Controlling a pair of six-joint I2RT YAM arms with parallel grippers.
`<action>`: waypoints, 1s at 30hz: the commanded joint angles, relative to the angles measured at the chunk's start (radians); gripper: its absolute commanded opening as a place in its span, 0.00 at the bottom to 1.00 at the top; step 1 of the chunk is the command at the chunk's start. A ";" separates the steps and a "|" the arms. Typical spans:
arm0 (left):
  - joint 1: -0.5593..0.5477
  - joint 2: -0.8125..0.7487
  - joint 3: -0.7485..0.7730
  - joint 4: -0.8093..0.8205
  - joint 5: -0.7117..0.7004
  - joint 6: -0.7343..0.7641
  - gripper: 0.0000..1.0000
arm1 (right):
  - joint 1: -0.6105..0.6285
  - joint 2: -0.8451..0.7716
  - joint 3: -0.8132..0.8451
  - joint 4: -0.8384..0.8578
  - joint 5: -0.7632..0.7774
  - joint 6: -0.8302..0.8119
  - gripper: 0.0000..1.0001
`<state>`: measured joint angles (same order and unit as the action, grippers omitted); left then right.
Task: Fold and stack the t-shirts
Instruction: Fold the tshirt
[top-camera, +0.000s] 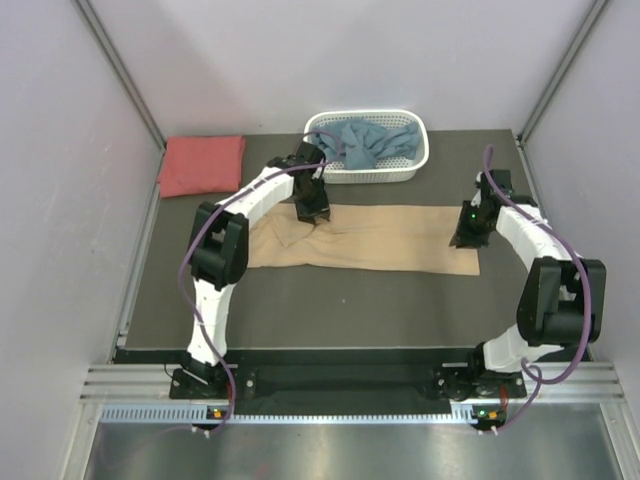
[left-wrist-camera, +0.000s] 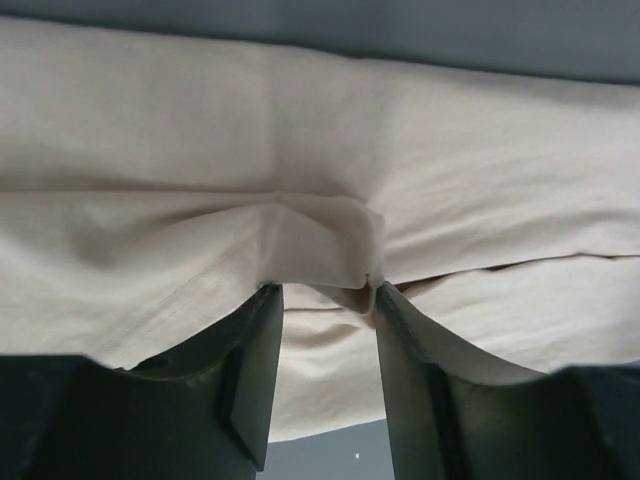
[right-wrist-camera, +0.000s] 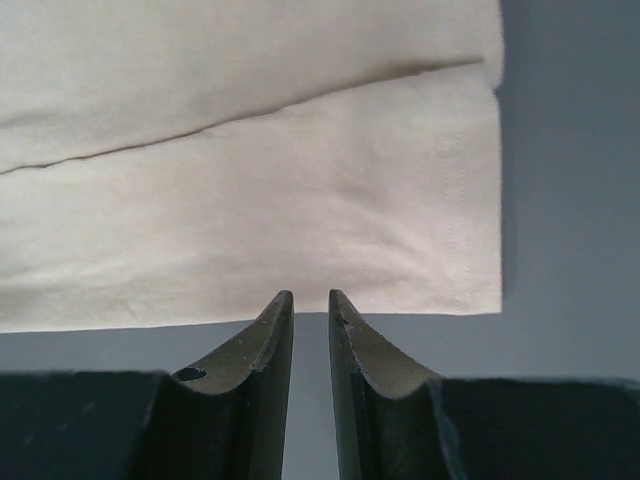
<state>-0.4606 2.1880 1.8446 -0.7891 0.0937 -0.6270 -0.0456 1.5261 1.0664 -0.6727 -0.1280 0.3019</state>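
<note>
The tan t-shirt is bunched into a raised fold (left-wrist-camera: 325, 240) below my left gripper, so that gripper should grab the tan t-shirt's flap nearer the coral-red t-shirt (top-camera: 280, 229) and smooth it out.
A tan t-shirt (top-camera: 385, 240) lies as a long folded strip across the dark table. My left gripper (top-camera: 313, 215) stands over its left part. In the left wrist view that gripper (left-wrist-camera: 327, 292) is open, and a small raised fold of the tan t-shirt (left-wrist-camera: 320, 240) sits just at the fingertips. My right gripper (top-camera: 463, 238) is at the strip's right end. There its jaws (right-wrist-camera: 310, 296) stand open by a narrow gap with only table between them, tips at the hem of the tan t-shirt (right-wrist-camera: 250, 200). A coral-red t-shirt (top-camera: 202, 165) lies folded at back left. A dusty blue t-shirt (top-camera: 362, 140) is crumpled in the basket.
The white lattice basket (top-camera: 420, 160) stands at the back, right of centre. Pale walls with metal rails enclose the table on three sides. Dark table surface (top-camera: 350, 310) shows between the tan shirt and the arm bases.
</note>
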 joint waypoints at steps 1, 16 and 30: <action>0.004 -0.134 -0.054 -0.039 -0.071 0.033 0.48 | 0.035 0.026 0.061 0.018 -0.007 0.016 0.22; 0.244 -0.424 -0.355 0.041 0.032 0.087 0.48 | 0.237 0.164 0.187 0.152 -0.160 0.055 0.29; 0.375 -0.346 -0.464 0.172 0.288 -0.008 0.52 | 0.435 0.503 0.426 0.587 -0.510 0.446 0.49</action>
<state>-0.0864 1.8435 1.3853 -0.6781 0.3256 -0.6071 0.3870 2.0148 1.4609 -0.2321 -0.5594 0.5720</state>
